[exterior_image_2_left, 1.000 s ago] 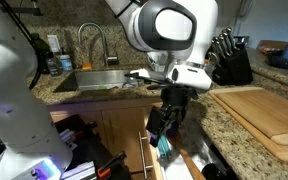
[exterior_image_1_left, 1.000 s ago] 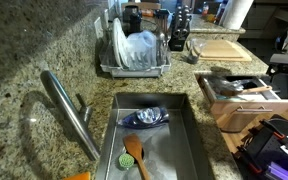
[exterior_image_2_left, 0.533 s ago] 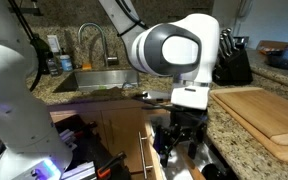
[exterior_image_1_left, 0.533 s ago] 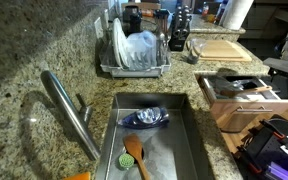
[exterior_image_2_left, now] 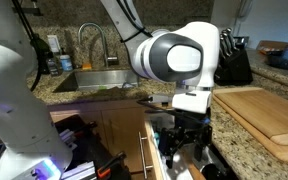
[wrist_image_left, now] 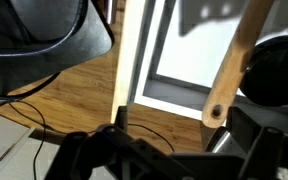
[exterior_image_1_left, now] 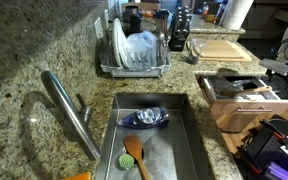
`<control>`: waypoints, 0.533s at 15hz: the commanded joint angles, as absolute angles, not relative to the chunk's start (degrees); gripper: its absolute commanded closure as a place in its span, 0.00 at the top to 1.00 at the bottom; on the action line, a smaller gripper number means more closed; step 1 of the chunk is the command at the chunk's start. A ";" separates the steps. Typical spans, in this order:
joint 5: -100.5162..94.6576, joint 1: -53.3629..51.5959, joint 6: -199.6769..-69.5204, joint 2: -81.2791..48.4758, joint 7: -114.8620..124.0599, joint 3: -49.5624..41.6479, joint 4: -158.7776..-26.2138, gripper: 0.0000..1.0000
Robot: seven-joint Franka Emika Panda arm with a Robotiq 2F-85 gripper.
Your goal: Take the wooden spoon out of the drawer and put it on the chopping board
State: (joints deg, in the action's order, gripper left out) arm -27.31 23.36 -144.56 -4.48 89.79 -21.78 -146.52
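The drawer's wooden side (wrist_image_left: 131,65) is lined up with a finger of my open gripper. Next, I move inward and center on the wooden spoon's handle (wrist_image_left: 231,76) before I grasp it.
The drawer (exterior_image_1_left: 246,108) is pulled out, with light wood sides and utensils inside. In an exterior view my gripper (exterior_image_2_left: 184,160) reaches down into the drawer (exterior_image_2_left: 150,150). In the wrist view the gripper (wrist_image_left: 179,135) is open, its dark fingers wide apart above the drawer's pale interior (wrist_image_left: 189,50). The wooden spoon's pale-brown handle (wrist_image_left: 236,60), with a hole at its end, lies between the fingers, close to the right-hand one. The spoon's bowl is out of view. The chopping board (exterior_image_1_left: 222,48) lies flat on the counter and shows in both exterior views (exterior_image_2_left: 264,115).
A steel sink (exterior_image_1_left: 179,150) holds an orange-brown spatula (exterior_image_1_left: 134,155) and a blue bottle (exterior_image_1_left: 146,117). A grey dish rack (exterior_image_1_left: 134,55) and a knife block (exterior_image_2_left: 230,60) stand on the granite counter. A tap (exterior_image_1_left: 69,110) juts over the sink.
The arm has moved towards the chopping-board side and lowered, taking the gripper deeper into the open drawer. The drawer and the board have not moved.
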 commanded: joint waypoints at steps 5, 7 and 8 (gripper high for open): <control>-11.06 28.53 -162.49 -13.62 65.03 -15.39 -143.23 1.00; -9.15 22.19 -161.21 -12.81 65.25 -21.15 -143.91 1.00; -6.79 23.12 -161.73 -13.19 62.05 -19.42 -143.93 1.00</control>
State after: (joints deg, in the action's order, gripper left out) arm -9.87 28.01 -161.56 -12.89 64.28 -14.94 -143.89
